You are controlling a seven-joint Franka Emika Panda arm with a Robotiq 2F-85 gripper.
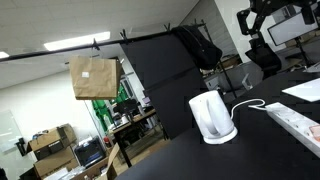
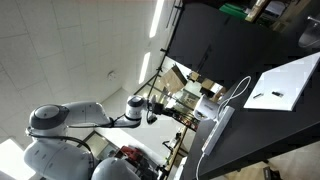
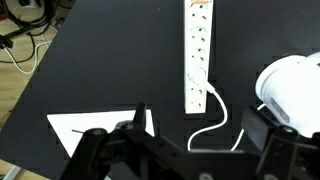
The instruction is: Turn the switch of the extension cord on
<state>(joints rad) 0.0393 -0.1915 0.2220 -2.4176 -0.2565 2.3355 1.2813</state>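
Note:
I should expect to find the hidden switch just past a reddish mark [image 3: 200, 3], since that mark shows toward the far end of the extension cord [image 3: 197, 60].
The extension cord [image 3: 198, 50] is a long white power strip lying flat on the black table, running away from me in the wrist view. A white cable is plugged into its near end. A small reddish mark shows at its far end, at the top edge of the frame. It also shows in an exterior view [image 1: 296, 122], to the right of the kettle. My gripper [image 3: 200, 135] hangs well above the strip's near end, open and empty, with one finger on each side of the frame. In an exterior view the arm and gripper [image 2: 150, 108] are high above the table.
A white electric kettle [image 3: 294, 92] stands just right of the strip and shows in an exterior view [image 1: 212, 118]. A white sheet of paper [image 3: 95, 124] lies to the left on the black table [image 3: 100, 60]. Cables lie on the floor beyond the table's left edge.

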